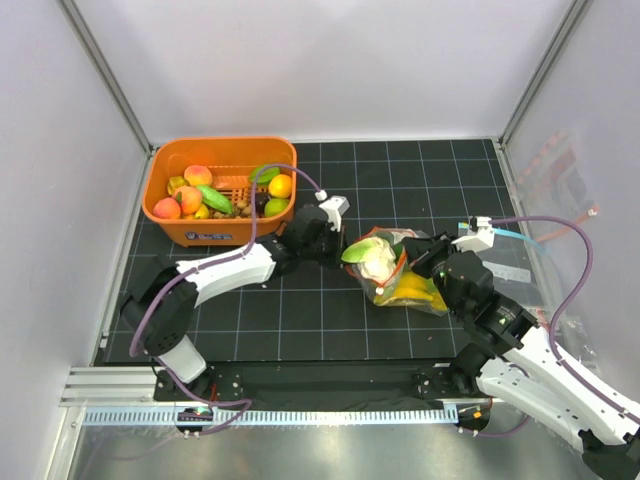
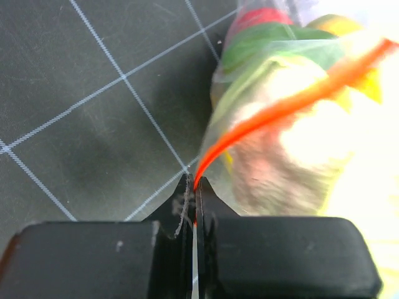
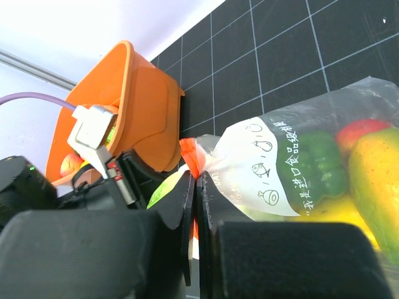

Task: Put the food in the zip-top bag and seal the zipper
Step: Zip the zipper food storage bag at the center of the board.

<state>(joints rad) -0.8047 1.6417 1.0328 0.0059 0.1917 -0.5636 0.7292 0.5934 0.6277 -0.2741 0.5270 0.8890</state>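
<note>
The cauliflower (image 1: 378, 261) is crowding the opening of the tipped zip-top bag. My grippers should bring the zipper (image 2: 280, 109) upright again, with the bag's opening facing up, before they seal the bag.
The zip-top bag (image 1: 398, 275) lies in the middle of the black mat, holding food: a green piece, a yellow banana, a red piece and a white cauliflower. In the left wrist view my left gripper (image 2: 194, 184) is shut on the red-orange zipper (image 2: 293, 103) at one end of the bag's mouth, and the bag (image 2: 293, 156) is blurred beyond it. My right gripper (image 3: 196, 179) is shut on the zipper's other end (image 3: 192, 157), with the printed bag (image 3: 293, 168) to its right. From above, the left gripper (image 1: 338, 247) and right gripper (image 1: 425, 262) flank the bag.
An orange basket (image 1: 222, 228) at the back left holds more toy food: peaches, an orange and green pieces. It also shows in the right wrist view as the orange basket (image 3: 134, 106), behind the left arm. A flat clear bag (image 1: 522, 272) lies on the mat's right edge.
</note>
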